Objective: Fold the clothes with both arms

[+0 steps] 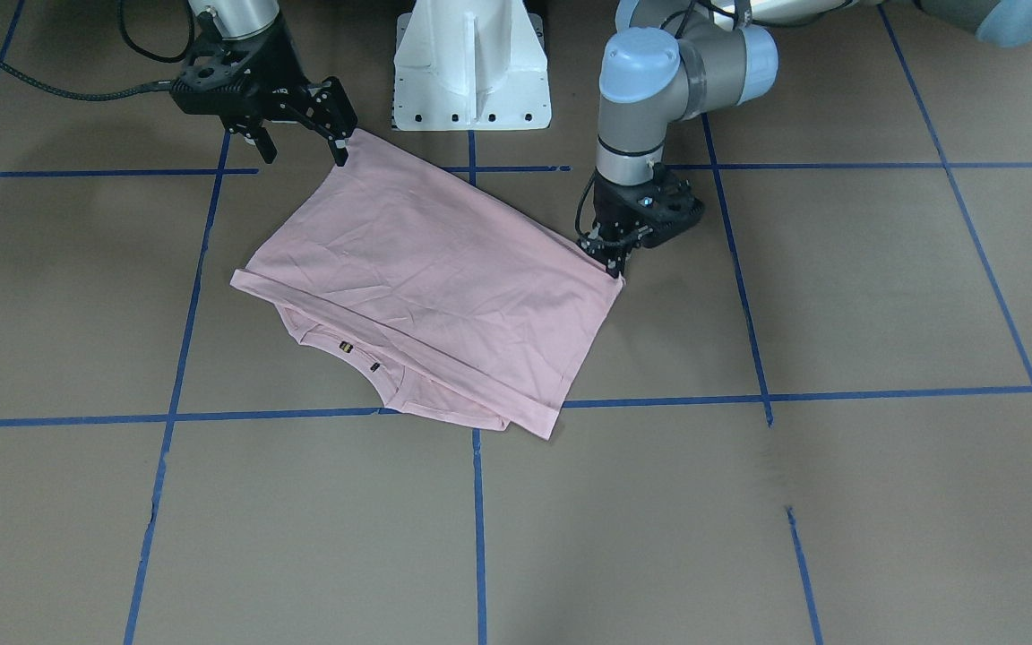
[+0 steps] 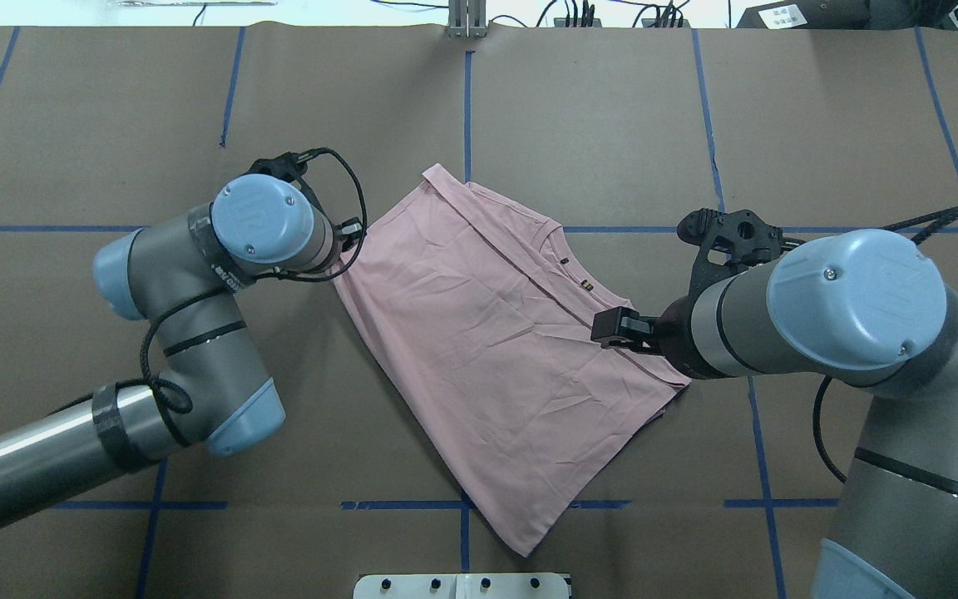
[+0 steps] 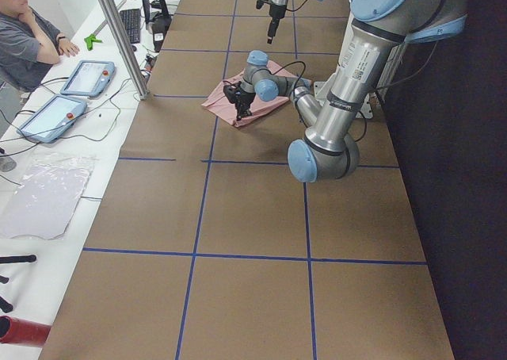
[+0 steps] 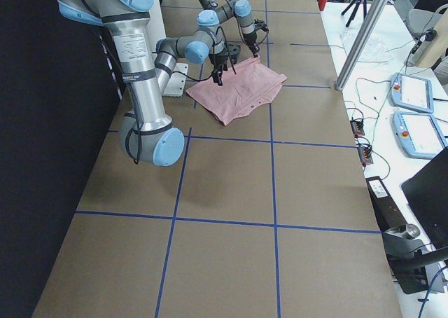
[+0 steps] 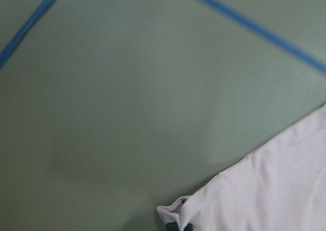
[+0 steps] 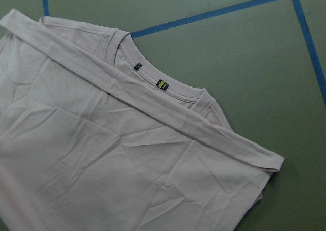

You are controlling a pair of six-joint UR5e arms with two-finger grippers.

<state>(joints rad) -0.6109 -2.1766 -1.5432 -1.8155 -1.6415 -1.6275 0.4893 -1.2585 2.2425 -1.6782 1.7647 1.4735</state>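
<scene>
My left gripper needs to keep pulling the shirt's corner [image 1: 621, 283] away from the pedestal until the folded hem [image 1: 402, 348], which is at a slant to the blue tape, lines up.
The pale pink T-shirt [image 1: 444, 278] lies flat on the brown table, folded, with its hem laid across near the ribbed collar [image 6: 168, 91]. It also shows in the overhead view [image 2: 487, 333]. My left gripper [image 1: 613, 262] is down at the table and shut on the shirt's corner; that curled corner [image 5: 173, 213] shows in the left wrist view. In the overhead view the wrist hides it. My right gripper [image 1: 304, 154] is open and empty, raised above the shirt's side nearest the robot, and one finger [image 2: 612, 327] shows overhead. The dog print is hidden.
The white pedestal [image 1: 471, 72] stands at the robot's side of the table, close to the shirt. Blue tape lines [image 1: 477, 520] grid the brown table. An operator [image 3: 24, 35] sits at a side bench with tablets [image 3: 87, 76] beyond a metal post [image 3: 119, 35].
</scene>
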